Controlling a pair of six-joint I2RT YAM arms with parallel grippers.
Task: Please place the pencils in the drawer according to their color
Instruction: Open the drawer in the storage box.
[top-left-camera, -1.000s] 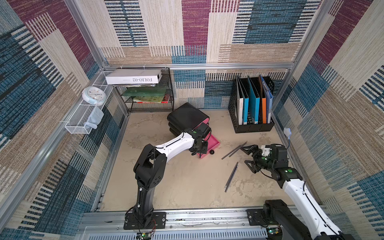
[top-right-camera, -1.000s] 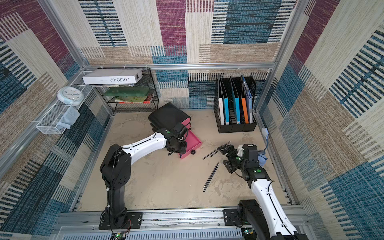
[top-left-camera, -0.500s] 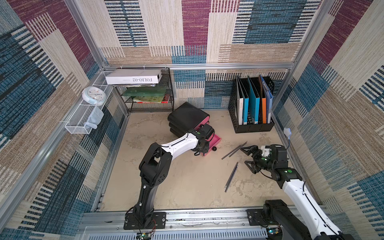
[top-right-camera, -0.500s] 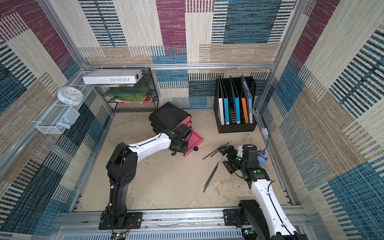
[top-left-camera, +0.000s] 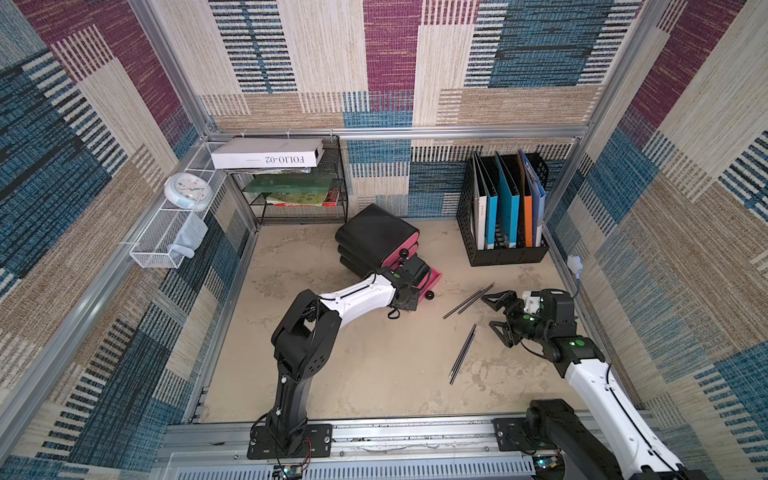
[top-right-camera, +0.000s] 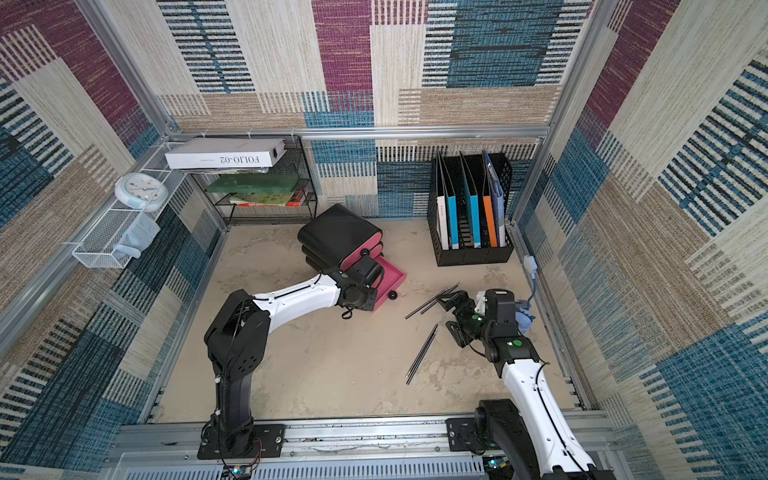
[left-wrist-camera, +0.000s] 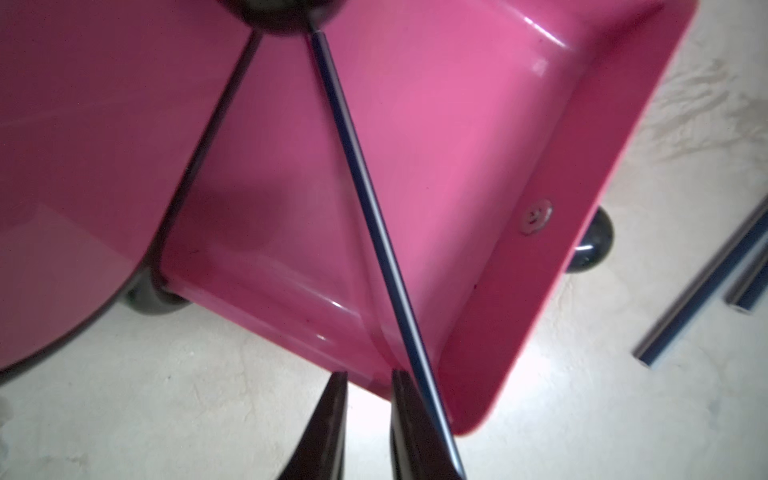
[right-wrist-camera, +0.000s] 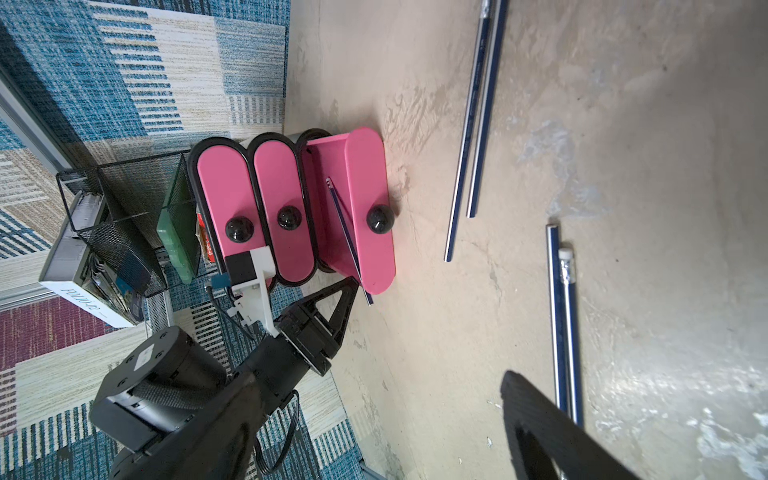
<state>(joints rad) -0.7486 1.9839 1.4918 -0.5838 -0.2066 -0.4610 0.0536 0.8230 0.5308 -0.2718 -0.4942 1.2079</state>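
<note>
My left gripper is yet to take the navy pencil, which sticks out over the half-open drawer's side. It should first pull the drawer's front side (left-wrist-camera: 520, 316) further out, and then take the pencil.
The bottom pink drawer (top-left-camera: 434, 275) (top-right-camera: 395, 274) of a black three-drawer unit (top-left-camera: 374, 232) stands pulled out. One dark navy pencil (left-wrist-camera: 365, 199) (right-wrist-camera: 347, 237) leans inside it, its end sticking out over the drawer's side wall. My left gripper (left-wrist-camera: 365, 376) (right-wrist-camera: 351, 286) hovers at that end; its jaws are a narrow gap apart with nothing between them, and the pencil runs along the outside of one finger. Two pairs of navy pencils (top-left-camera: 469, 300) (top-left-camera: 462, 353) lie on the table. My right gripper (top-left-camera: 496, 313) (top-right-camera: 453, 314) is wide open beside them, holding nothing.
A black file holder (top-left-camera: 505, 249) with folders stands at the back right. A wire shelf (top-left-camera: 299, 195) with books and a white box is at the back left. A wire basket (top-left-camera: 166, 237) and a clock hang on the left wall. A white plug (top-left-camera: 575, 264) sits by the right wall.
My left gripper's jaws have narrowed and the wrist has shifted a little to the right at the open drawer. The right arm and the table pencils have not moved.
</note>
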